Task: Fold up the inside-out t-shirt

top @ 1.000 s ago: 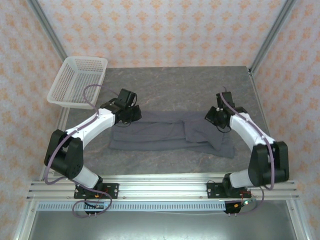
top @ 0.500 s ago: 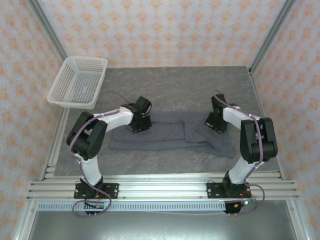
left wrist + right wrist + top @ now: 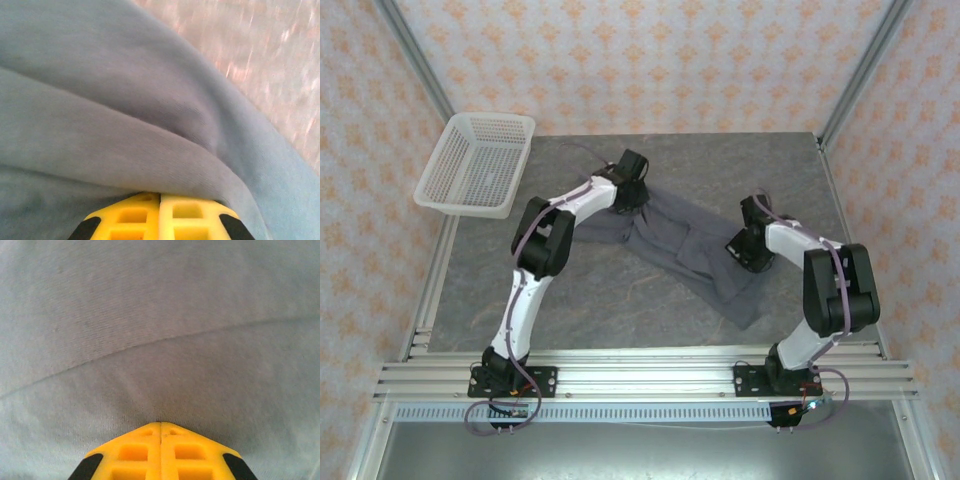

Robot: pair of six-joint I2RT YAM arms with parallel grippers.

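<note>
Next, my left gripper pulls the t-shirt's held end to the table's far edge (image 3: 620,139) and lays the t-shirt straight before folding, as the t-shirt slants across the table (image 3: 688,246).
The inside-out t-shirt (image 3: 685,245) is a dark slate-grey cloth stretched in a slanting band across the table, from the far middle down to the near right. My left gripper (image 3: 632,203) sits at its far upper end, my right gripper (image 3: 741,250) at its right side. In the left wrist view the yellow fingertips (image 3: 160,196) are pressed together under a fold of the t-shirt (image 3: 125,100). The right wrist view shows my right gripper (image 3: 161,424) with its tips closed, the t-shirt (image 3: 160,315) puckered at them.
A white mesh basket (image 3: 477,164) stands at the far left corner, partly over the table's edge. The grey table (image 3: 610,300) shows bare in front of the cloth. Metal frame posts (image 3: 860,70) rise at the back corners.
My left gripper has swung away from me and to the right, dragging the shirt's left end with it, so the cloth went from lying level to slanting. The right gripper moved down to the cloth.
</note>
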